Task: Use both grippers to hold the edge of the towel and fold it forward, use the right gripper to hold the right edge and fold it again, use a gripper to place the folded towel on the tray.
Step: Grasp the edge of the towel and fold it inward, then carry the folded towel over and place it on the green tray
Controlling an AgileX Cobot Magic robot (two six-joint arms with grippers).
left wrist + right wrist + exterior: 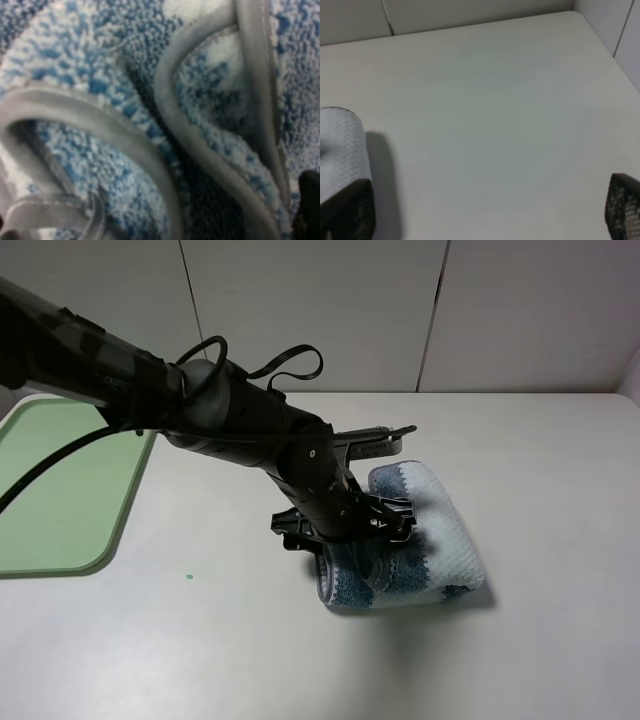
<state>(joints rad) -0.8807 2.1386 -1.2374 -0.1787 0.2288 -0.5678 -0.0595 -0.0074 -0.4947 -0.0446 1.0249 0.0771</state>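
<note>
The grey bound edges [163, 90] are bunched together under my left gripper, so the folded towel [440, 537] will come along as one whole bundle when I lift it.
The towel [430, 540] lies folded into a thick bundle on the white table, right of centre, with blue-grey and pale stripes. My left gripper [352, 523] has reached across and presses down onto the towel's left part. The left wrist view is filled with towel folds and the towel's grey bound edge [165, 100]. One dark fingertip [310, 200] shows at the frame's border, so the jaws look spread. My right gripper [485, 215] is open and empty above bare table, beside the towel [340, 145]. The green tray [60, 480] lies at the far left.
The table's back edge meets a white panelled wall [320, 300]. A small green speck [188, 576] lies on the table to the right of the tray. The left arm's cables [290, 365] loop above the arm.
</note>
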